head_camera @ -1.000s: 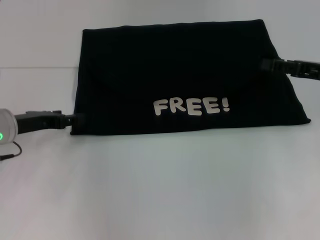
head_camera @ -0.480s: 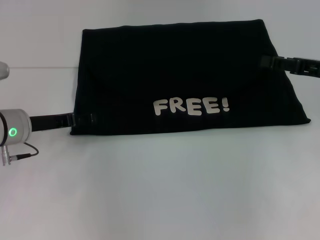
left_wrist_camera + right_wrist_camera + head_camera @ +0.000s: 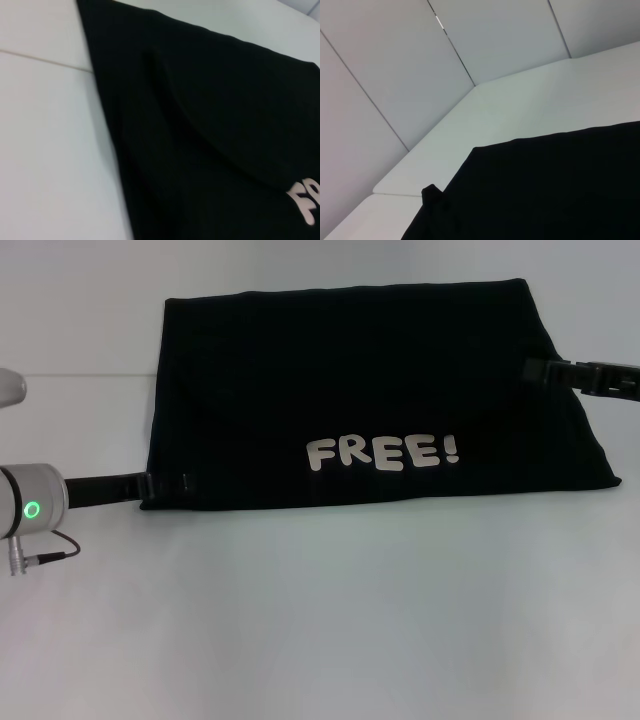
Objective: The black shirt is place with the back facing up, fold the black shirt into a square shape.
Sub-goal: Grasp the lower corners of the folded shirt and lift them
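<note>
My left gripper and right gripper need to pull the shirt closer by its near corners (image 3: 610, 482) before folding, because the black shirt's far edge (image 3: 345, 290) lies deep at the back.
The black shirt (image 3: 350, 370) lies flat on the white table (image 3: 320, 620), folded into a wide rectangle. Its cream "FREE!" lettering (image 3: 383, 453) faces up near the front edge. My left gripper (image 3: 170, 483) reaches in low from the left and its tip lies at the shirt's near-left corner. My right gripper (image 3: 530, 368) comes in from the right and meets the shirt's right edge, about halfway back. The left wrist view shows the shirt (image 3: 210, 125) close up, with a soft diagonal fold and part of the lettering (image 3: 305, 202). The right wrist view shows the shirt's edge (image 3: 545, 190).
The left arm's silver wrist cuff (image 3: 30, 510), with a green light and a thin cable (image 3: 45, 555), sits low at the table's left edge. White wall panels (image 3: 495, 35) stand behind the table. Bare white tabletop lies in front of the shirt.
My left arm has pushed to the right. Its tip went from over the shirt's near-left corner to a little further in, and more of the silver cuff came into view. The right gripper barely moved.
</note>
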Robot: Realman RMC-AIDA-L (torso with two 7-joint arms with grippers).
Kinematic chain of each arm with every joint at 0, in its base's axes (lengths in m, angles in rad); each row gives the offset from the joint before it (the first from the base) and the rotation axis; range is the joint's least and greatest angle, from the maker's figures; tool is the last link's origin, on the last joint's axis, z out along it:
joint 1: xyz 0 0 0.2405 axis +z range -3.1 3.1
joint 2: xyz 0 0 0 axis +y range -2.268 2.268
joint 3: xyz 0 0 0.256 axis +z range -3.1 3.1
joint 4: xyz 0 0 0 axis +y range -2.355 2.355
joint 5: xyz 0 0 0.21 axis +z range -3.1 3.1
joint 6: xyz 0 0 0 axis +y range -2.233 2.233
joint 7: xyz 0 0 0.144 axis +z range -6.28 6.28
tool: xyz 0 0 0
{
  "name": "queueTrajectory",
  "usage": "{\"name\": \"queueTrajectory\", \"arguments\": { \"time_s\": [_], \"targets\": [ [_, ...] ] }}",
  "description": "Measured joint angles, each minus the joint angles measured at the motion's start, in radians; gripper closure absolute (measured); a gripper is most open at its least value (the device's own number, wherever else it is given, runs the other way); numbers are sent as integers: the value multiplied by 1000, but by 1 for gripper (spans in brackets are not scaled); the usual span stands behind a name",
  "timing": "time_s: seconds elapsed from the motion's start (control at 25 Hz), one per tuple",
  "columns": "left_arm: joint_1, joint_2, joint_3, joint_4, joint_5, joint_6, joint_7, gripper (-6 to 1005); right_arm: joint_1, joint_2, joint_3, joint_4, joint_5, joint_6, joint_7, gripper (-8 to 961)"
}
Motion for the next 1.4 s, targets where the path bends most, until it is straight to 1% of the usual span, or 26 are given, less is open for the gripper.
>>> {"name": "queueTrajectory", "arguments": {
  "time_s": [0.24, 0.6, 0.8, 1.04, 1.24, 1.4],
  "targets": [
    [0, 0, 2, 0, 0, 50, 15, 233, -1, -1, 0, 1, 0, 0, -1, 403],
    [-1, 0, 3, 0, 7, 29, 31, 234, -4, 0, 0, 1, 0, 1, -2, 406],
    [-8, 0, 24, -1, 58, -25, 33, 369, -5, 0, 0, 1, 0, 1, -1, 407],
    [-10, -1, 39, -2, 67, -30, 33, 602, -6, 1, 0, 1, 0, -4, -1, 408],
    [-12, -1, 40, -2, 68, -36, 33, 712, -6, 0, 0, 1, 0, -5, -1, 410],
    [-15, -1, 40, -2, 74, -42, 32, 800, -8, -6, -3, -2, -22, -4, 22, 411]
  ]
}}
